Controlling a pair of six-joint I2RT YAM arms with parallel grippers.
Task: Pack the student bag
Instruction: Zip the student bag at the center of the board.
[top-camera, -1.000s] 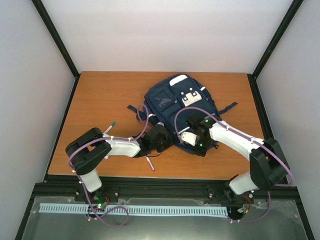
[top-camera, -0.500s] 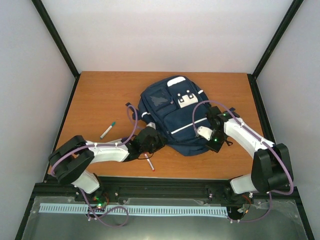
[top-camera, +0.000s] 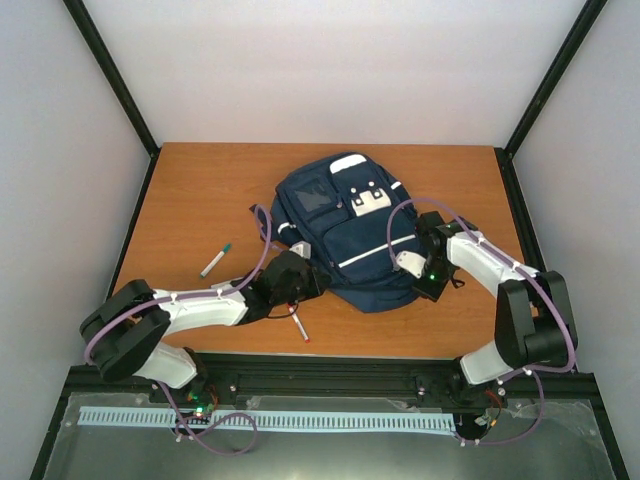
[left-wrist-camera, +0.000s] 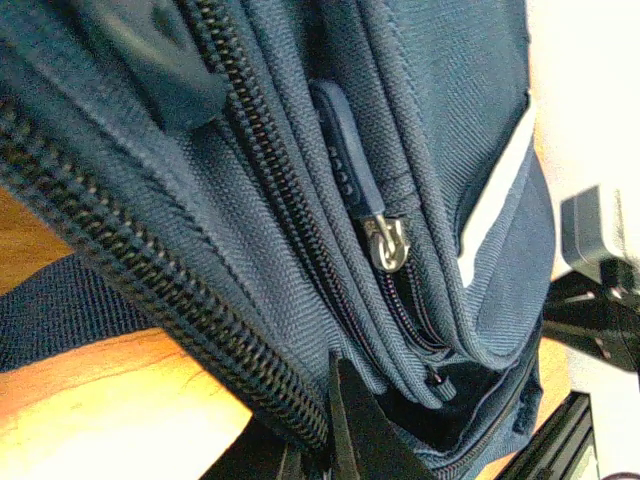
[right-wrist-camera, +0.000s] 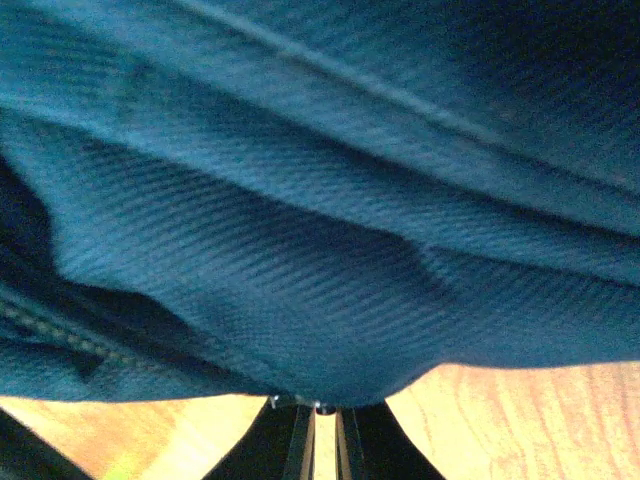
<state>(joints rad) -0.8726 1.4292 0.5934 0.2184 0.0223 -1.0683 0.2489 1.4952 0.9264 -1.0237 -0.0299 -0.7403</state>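
My right gripper needs to move left and straighten the student bag before it pulls the zipper, because the bag lies at a slant with its bottom swung toward my right gripper.
The student bag lies flat in the middle of the table, navy with white stripes and white patches, its front pockets facing up. My left gripper is shut on the fabric of the bag's near left edge. In the left wrist view the gripper pinches fabric beside a long zipper, and a metal zipper pull hangs just above. My right gripper is shut on the bag's near right corner. In the right wrist view the gripper holds a metal zipper pull of the bag just above the table.
A green-capped pen lies on the wooden table left of the bag. A red-tipped pen lies near the front edge below my left gripper. A dark strap sticks out at the bag's left.
Both arms have spread apart and drawn the bag out flat. The left arm dropped low and stretched out, the right gripper moved right, and the bag shifted slightly left.
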